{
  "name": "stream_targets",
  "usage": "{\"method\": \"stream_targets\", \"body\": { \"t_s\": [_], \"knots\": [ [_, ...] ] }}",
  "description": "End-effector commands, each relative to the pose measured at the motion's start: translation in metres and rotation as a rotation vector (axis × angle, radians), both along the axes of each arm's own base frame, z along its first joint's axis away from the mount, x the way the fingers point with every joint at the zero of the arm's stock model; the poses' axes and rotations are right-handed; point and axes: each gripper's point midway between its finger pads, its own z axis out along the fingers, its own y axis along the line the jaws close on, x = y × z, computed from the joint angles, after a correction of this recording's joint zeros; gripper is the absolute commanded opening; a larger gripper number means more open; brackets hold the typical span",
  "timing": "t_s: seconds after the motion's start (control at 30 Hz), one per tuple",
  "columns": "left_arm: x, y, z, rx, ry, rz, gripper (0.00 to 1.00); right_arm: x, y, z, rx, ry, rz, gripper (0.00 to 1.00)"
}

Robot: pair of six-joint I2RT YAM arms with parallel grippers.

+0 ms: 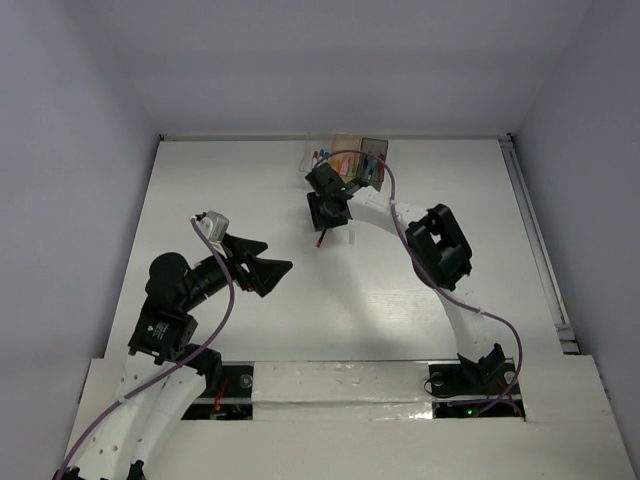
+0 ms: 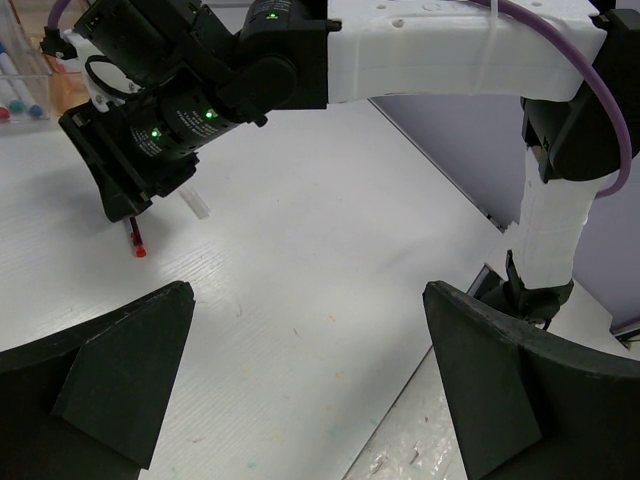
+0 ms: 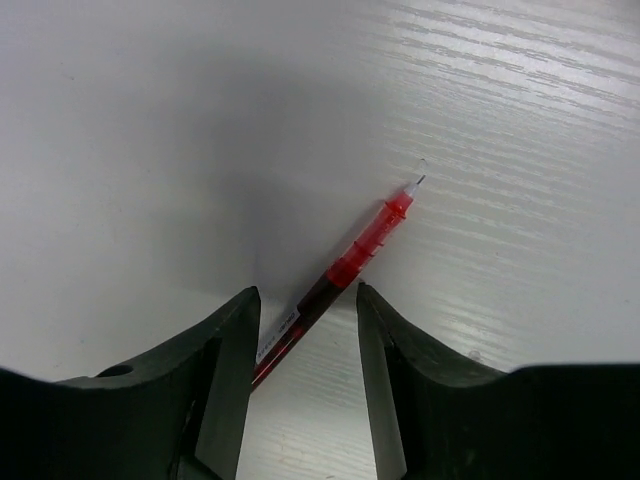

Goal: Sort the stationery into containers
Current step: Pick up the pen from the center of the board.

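Note:
The red pen's tip (image 3: pixel 413 188) is uncovered, its clear cap (image 1: pixel 351 237) lying apart, so next my right gripper passes the pen to my left gripper before fetching the cap.
A red pen (image 3: pixel 355 258) lies slanted on the white table, its tip pointing away. My right gripper (image 3: pixel 307 295) is low over it, one finger on each side of the barrel; the jaws are partly closed, with a gap still showing beside the pen. From above, the right gripper (image 1: pixel 327 225) points down at the pen (image 1: pixel 320 240), just in front of the containers: clear (image 1: pixel 318 157), orange (image 1: pixel 347 145) and dark grey (image 1: pixel 373 160). My left gripper (image 1: pixel 270 272) hovers wide open and holds nothing. In the left wrist view, the pen (image 2: pixel 135 240) pokes out under the right gripper.
Pens with red and blue caps stand in the clear container (image 2: pixel 20 80). The right arm (image 1: pixel 440 250) arches from its base across the right half of the table. White walls close the table at the back and sides.

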Motion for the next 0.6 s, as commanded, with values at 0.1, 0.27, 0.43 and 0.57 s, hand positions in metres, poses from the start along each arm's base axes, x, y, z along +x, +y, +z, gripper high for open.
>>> {"method": "stream_targets", "body": {
  "t_s": [0.1, 0.27, 0.43, 0.57],
  "knots": [
    [0.001, -0.002, 0.008, -0.018, -0.046, -0.009, 0.99, -0.009, -0.017, -0.034, -0.126, 0.068, 0.001, 0.40],
    [0.001, -0.002, 0.009, -0.018, -0.048, -0.009, 0.99, -0.018, -0.016, -0.030, -0.114, 0.059, 0.009, 0.20],
    [0.002, -0.002, 0.007, -0.017, -0.039, -0.009, 0.99, -0.021, -0.014, -0.024, -0.119, 0.042, 0.024, 0.20],
    [0.006, 0.000, 0.004, -0.013, -0.027, 0.013, 0.99, -0.016, -0.011, -0.028, -0.139, 0.048, 0.037, 0.39]
  ]
}}
